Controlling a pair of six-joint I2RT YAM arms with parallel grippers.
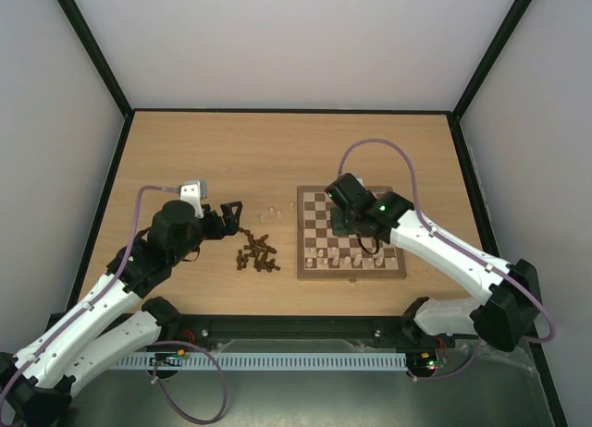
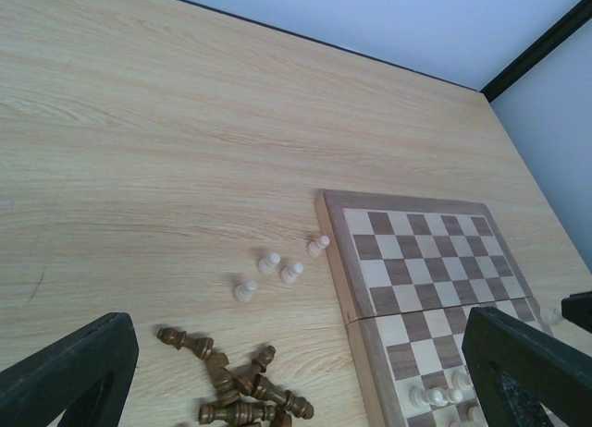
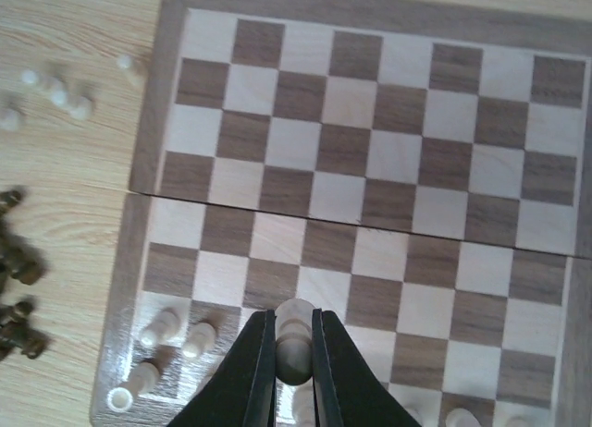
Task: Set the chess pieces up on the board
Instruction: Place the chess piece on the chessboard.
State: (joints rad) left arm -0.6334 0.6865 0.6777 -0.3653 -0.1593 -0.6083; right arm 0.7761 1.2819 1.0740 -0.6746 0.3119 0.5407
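Note:
The pale cream pawn [image 3: 294, 336] is hanging upright, and the dark square [image 1: 344, 252] next to the pawns is free. The robot's right gripper should now move the pawn down until its base stands on that square.
The chessboard [image 1: 350, 231] lies right of centre on the table; it also shows in the left wrist view [image 2: 421, 261] and the right wrist view [image 3: 370, 122]. My right gripper [image 3: 294, 339] is shut on a pale cream pawn [image 3: 294, 344] above the board's near rows; from above the right gripper [image 1: 354, 225] hangs over the board. Several pale pieces [image 3: 176, 330] stand on the near rows. A heap of dark brown pieces [image 2: 236, 385] lies left of the board, also seen from above [image 1: 257, 253]. My left gripper [image 1: 229, 219] is open and empty above that heap.
Several pale pawns [image 2: 277, 272] stand loose on the table just left of the board's far corner, also seen from above [image 1: 268, 208]. Black frame posts and white walls enclose the table. The table's wooden surface [image 2: 166, 122] stretches beyond the pieces.

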